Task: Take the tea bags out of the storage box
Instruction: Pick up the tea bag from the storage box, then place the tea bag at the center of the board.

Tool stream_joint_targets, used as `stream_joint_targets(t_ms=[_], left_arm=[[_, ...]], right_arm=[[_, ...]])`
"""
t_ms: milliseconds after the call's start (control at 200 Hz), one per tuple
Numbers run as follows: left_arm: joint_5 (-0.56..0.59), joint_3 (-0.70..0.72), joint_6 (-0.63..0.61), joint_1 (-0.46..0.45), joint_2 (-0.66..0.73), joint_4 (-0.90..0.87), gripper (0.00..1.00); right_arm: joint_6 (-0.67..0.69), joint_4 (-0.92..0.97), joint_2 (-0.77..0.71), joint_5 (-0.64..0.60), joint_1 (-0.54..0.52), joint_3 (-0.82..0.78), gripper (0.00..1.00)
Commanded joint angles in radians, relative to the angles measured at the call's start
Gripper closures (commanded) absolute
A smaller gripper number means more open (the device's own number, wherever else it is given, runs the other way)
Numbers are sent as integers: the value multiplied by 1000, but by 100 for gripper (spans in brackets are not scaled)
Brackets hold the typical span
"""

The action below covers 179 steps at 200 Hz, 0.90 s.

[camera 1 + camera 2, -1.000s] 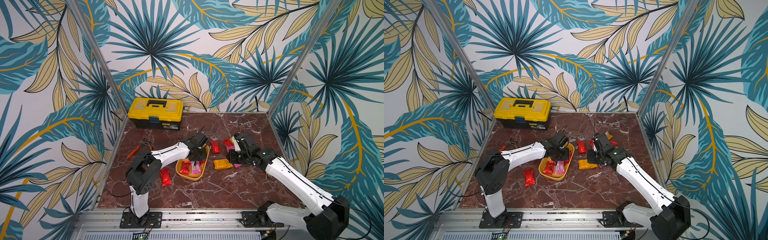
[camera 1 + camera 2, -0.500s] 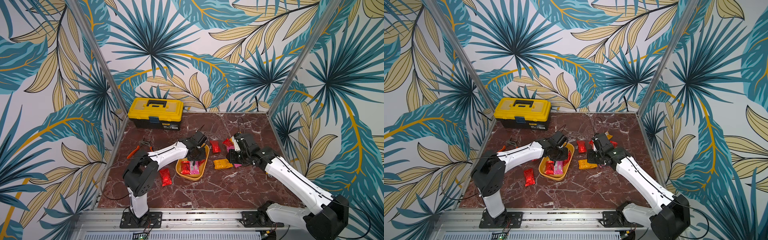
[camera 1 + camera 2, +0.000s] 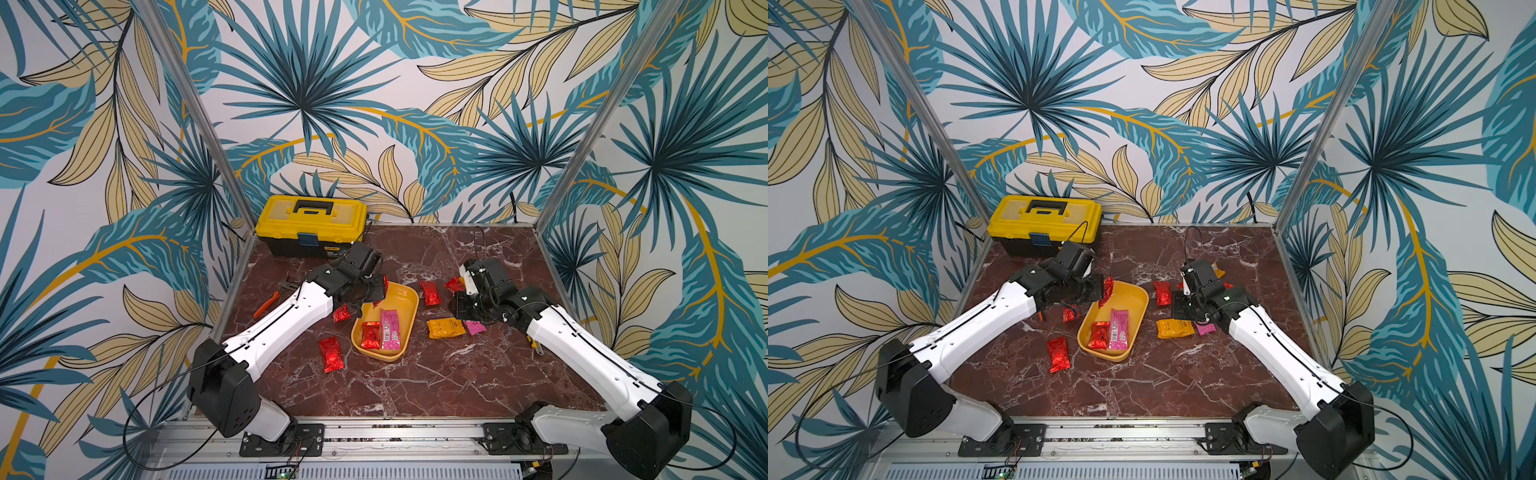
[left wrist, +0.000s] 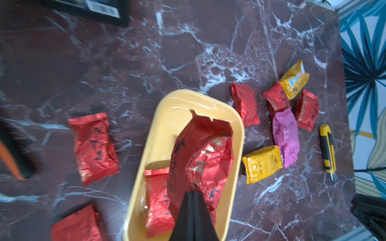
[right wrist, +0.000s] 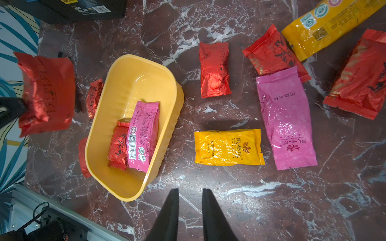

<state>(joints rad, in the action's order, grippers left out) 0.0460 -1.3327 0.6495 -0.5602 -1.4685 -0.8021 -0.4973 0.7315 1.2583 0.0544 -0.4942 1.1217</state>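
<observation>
The hanging red tea bag (image 3: 1107, 289) is clear of the storage box's rim, so the robot's left gripper should keep carrying it toward the pliers (image 3: 267, 304) until it hangs beside them, then let go.
The storage box (image 3: 401, 297) (image 3: 1129, 297) is a yellow tray in the middle of the table. Lying in it are a red tea bag (image 3: 370, 334) and a pink one (image 3: 390, 330). My left gripper (image 4: 193, 191) is shut on another red tea bag (image 4: 200, 150) (image 5: 46, 94), which hangs above the box's far left corner (image 3: 384, 289). Several tea bags lie on the table: red (image 3: 331, 354) (image 3: 341, 312) (image 3: 429, 292), orange (image 5: 228, 147), pink (image 5: 286, 119). My right gripper (image 5: 190, 191) is mostly closed and holds nothing, above bare table just right of the box.
A yellow-lidded black toolbox (image 3: 311, 226) stands at the back left. Orange-handled pliers (image 3: 266, 304) lie near the left wall. A yellow utility knife (image 4: 328, 150) lies by the right wall. Patterned walls close in three sides.
My left gripper has risen and drifted left with the red tea bag, out of the box's middle. The right arm has moved slightly to the left and back.
</observation>
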Motion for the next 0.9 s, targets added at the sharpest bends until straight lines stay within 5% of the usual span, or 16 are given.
stream_joint_targets(t_ms=[0,476,891], left_arm=[[89,-5,-53,65,29,-83,100],[161,135,-5,268,-44,-8,100],[145,247,2,288,-73,77,98]], right_arm=[[8,-1,19,23,-9,29,74],[-36,-61,128,49,-121,98,74],[-85,-129,303,10,-274,159,74]])
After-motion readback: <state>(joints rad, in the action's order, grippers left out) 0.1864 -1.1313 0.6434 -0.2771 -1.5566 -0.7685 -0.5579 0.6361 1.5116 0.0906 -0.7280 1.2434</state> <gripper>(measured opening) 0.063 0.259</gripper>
